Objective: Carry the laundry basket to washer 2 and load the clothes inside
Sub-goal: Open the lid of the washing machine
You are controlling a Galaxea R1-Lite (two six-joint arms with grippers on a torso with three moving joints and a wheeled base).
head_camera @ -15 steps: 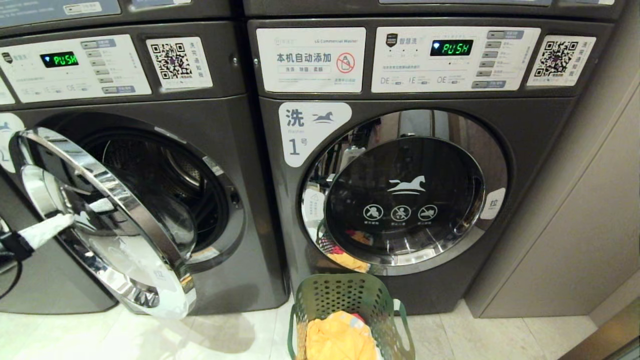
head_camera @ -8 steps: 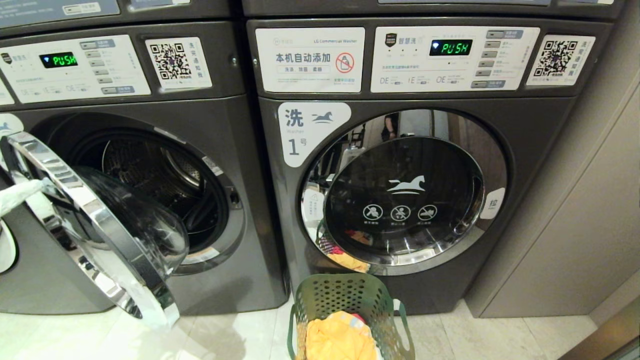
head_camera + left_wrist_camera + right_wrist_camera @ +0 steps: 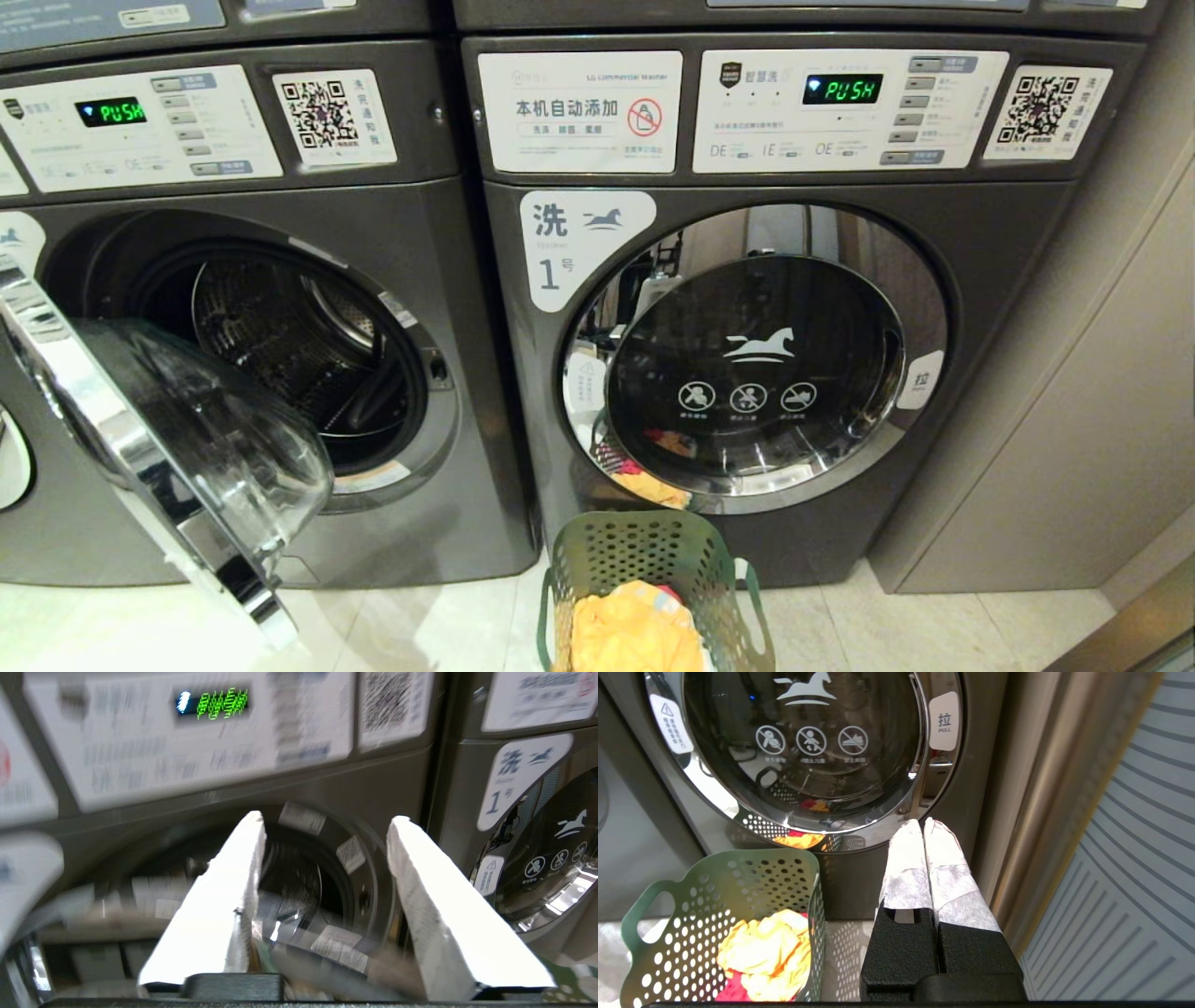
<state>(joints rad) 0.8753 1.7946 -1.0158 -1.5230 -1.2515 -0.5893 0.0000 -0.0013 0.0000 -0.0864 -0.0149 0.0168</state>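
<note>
My left gripper is to push the door's inner side (image 3: 168,409) wide open before loading the clothes, because Washer 2's glass door (image 3: 269,465) sticks out in front of the drum opening.
Washer 2 (image 3: 448,233), the dark grey machine on the left, has its number label cut off at the picture's edge. Its chrome-rimmed glass door (image 3: 187,448) hangs wide open, and the steel drum (image 3: 280,345) shows bare. The green perforated laundry basket (image 3: 644,551) stands on the floor before the neighbouring washer. It holds the clothes (image 3: 625,635), yellow-orange with some red. My left gripper (image 3: 327,817) is open and empty, facing the drum (image 3: 299,882); it is outside the head view. My right gripper (image 3: 923,822) is shut and empty, parked low beside the basket (image 3: 752,877) and clothes (image 3: 761,947).
The washer labelled 1 (image 3: 990,243) stands on the right with its door closed, directly behind the basket. A beige wall panel (image 3: 1102,373) closes off the right side. Pale floor tiles (image 3: 420,625) lie between the open door and the basket.
The open door has swung further out to the left. The white-wrapped left finger seen at the door's rim has left the head view. The basket has not moved.
</note>
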